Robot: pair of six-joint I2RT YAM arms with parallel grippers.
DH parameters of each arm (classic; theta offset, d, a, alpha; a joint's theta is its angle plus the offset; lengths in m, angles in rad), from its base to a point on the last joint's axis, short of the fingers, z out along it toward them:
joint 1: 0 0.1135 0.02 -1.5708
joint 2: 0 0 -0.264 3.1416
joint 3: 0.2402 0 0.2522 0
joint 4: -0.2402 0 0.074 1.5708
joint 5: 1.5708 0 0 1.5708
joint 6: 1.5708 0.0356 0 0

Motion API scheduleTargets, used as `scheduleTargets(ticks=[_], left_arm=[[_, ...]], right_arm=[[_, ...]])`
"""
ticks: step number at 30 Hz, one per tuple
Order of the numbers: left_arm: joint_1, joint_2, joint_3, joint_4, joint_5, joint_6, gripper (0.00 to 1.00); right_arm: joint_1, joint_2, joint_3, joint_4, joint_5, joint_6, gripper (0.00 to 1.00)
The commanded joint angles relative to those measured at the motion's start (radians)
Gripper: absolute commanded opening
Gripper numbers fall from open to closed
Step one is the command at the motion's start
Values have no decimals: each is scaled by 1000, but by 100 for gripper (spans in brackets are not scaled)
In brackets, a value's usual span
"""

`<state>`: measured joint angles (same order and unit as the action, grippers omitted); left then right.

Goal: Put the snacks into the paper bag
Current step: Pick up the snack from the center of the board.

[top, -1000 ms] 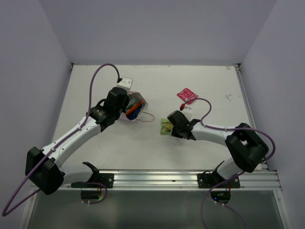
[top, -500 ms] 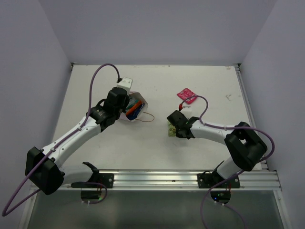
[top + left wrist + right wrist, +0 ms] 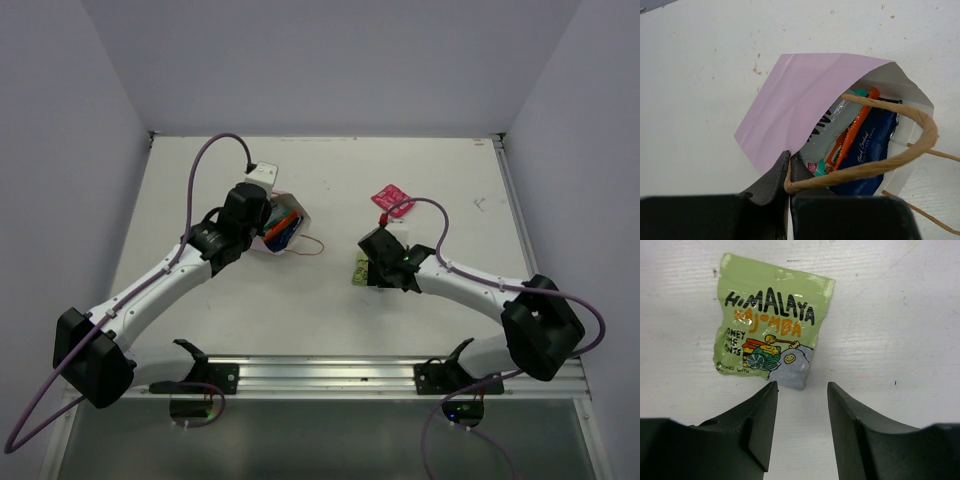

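Observation:
Next, I back off, turn my right gripper and pinch the packet's lettered corner (image 3: 724,367), because the yellow-green packet's near edge (image 3: 762,377) sits crooked and off-centre to that gripper.
The pale pink paper bag (image 3: 800,100) lies on its side, mouth open; it also shows in the top view (image 3: 283,222). Inside it lie an orange packet (image 3: 856,127), a dark blue packet (image 3: 875,145), a silver-grey packet (image 3: 832,127) and a teal-green one (image 3: 817,169). My left gripper (image 3: 789,162) is shut on the bag's rim and tan string handle (image 3: 880,165). The yellow-green packet (image 3: 771,325) lies flat on the table just beyond my open, empty right gripper (image 3: 801,390); in the top view the packet (image 3: 357,271) peeks out beside the gripper (image 3: 372,262). The pink-red packet (image 3: 392,200) lies farther back.
A second tan handle loop (image 3: 310,245) trails on the white table (image 3: 450,180) right of the bag. A raised rail (image 3: 510,190) runs along the table's right edge. The right arm's cable (image 3: 430,215) arcs near the pink-red packet.
My right gripper has drawn back to the right, leaving the yellow-green packet on the table in front of its open fingers. The left arm and bag have not moved.

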<state>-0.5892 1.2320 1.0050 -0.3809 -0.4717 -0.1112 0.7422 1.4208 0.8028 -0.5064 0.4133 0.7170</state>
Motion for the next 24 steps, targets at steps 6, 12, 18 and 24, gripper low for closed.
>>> scheduleTargets(ticks=[6, 12, 18, 24], left_arm=[[14, -6, -11, 25, -12, 2, 0], [14, -8, -9, 20, -16, 1, 0], [14, -9, -8, 17, -19, -1, 0], [15, -9, -8, 16, -19, -2, 0]], right_arm=[[52, 15, 70, -17, 33, 142, 55], [166, 157, 180, -66, 185, 240, 54], [184, 283, 282, -139, 275, 297, 49], [186, 395, 329, -173, 318, 273, 46]])
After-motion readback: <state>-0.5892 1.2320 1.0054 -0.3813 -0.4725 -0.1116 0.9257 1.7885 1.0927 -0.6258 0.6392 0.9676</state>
